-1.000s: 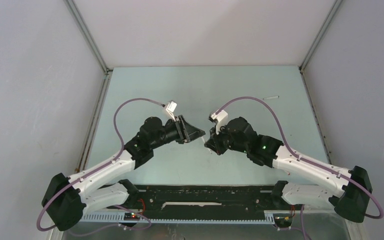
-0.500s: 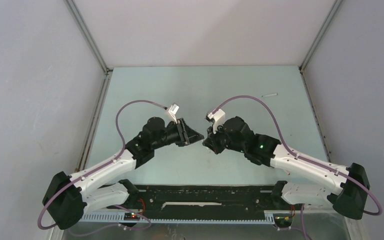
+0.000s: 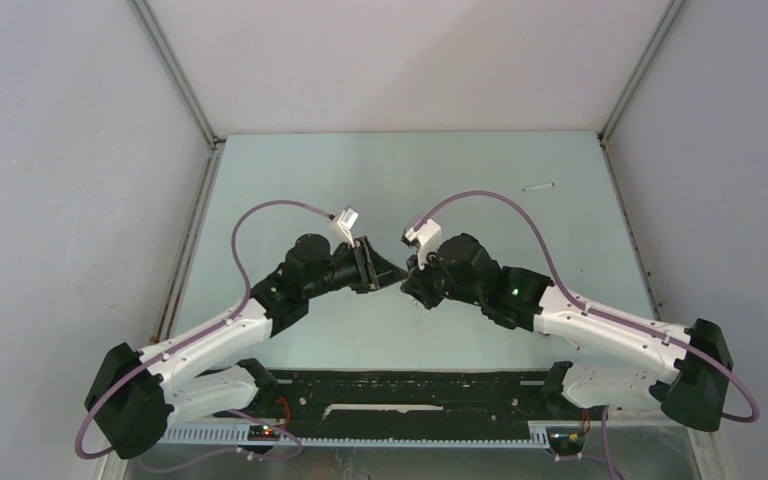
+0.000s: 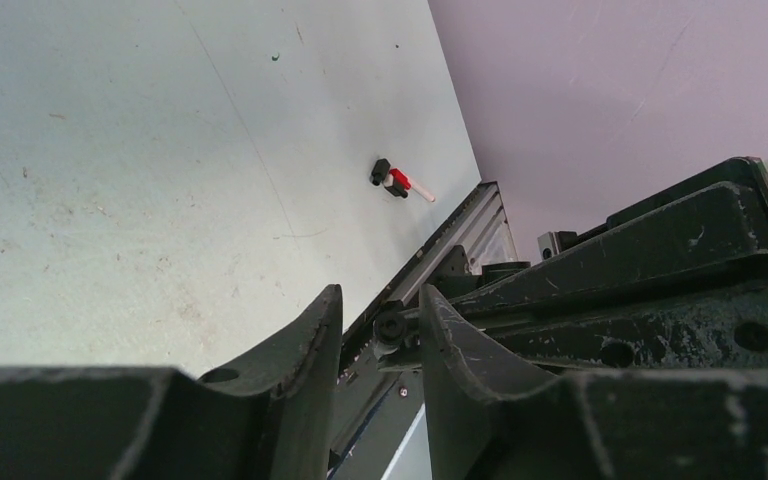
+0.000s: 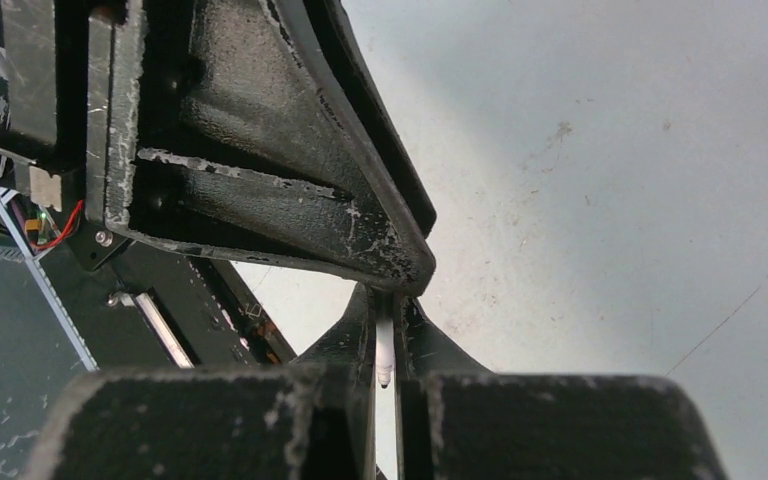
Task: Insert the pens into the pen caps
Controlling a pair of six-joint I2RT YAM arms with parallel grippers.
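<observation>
Next, I hand the pen (image 5: 385, 325) to my left gripper and grip it again at another angle, since the white pen's dark tip (image 5: 384, 383) points back at my right gripper's wrist.
My right gripper (image 3: 415, 284) (image 5: 385, 310) is shut on a thin white pen (image 5: 384, 345), whose small dark tip points back at the wrist. The pen's far end meets the tip of my left gripper (image 3: 398, 272), nose to nose above the table's middle. In the left wrist view the left gripper (image 4: 380, 295) has its fingers a narrow gap apart. A small black round end (image 4: 390, 328) shows between and beyond them, touching neither. I cannot tell if it is a pen cap. A second white pen (image 3: 538, 187) lies loose at the far right.
A small black, red and white piece (image 4: 400, 184) lies on the table near the wall. A black rail (image 3: 420, 385) runs along the near edge between the arm bases. Grey walls close in the pale table (image 3: 290, 170) on three sides.
The right arm has moved left with the pen, closing the gap until its gripper meets the left gripper's tip. The left arm has barely moved.
</observation>
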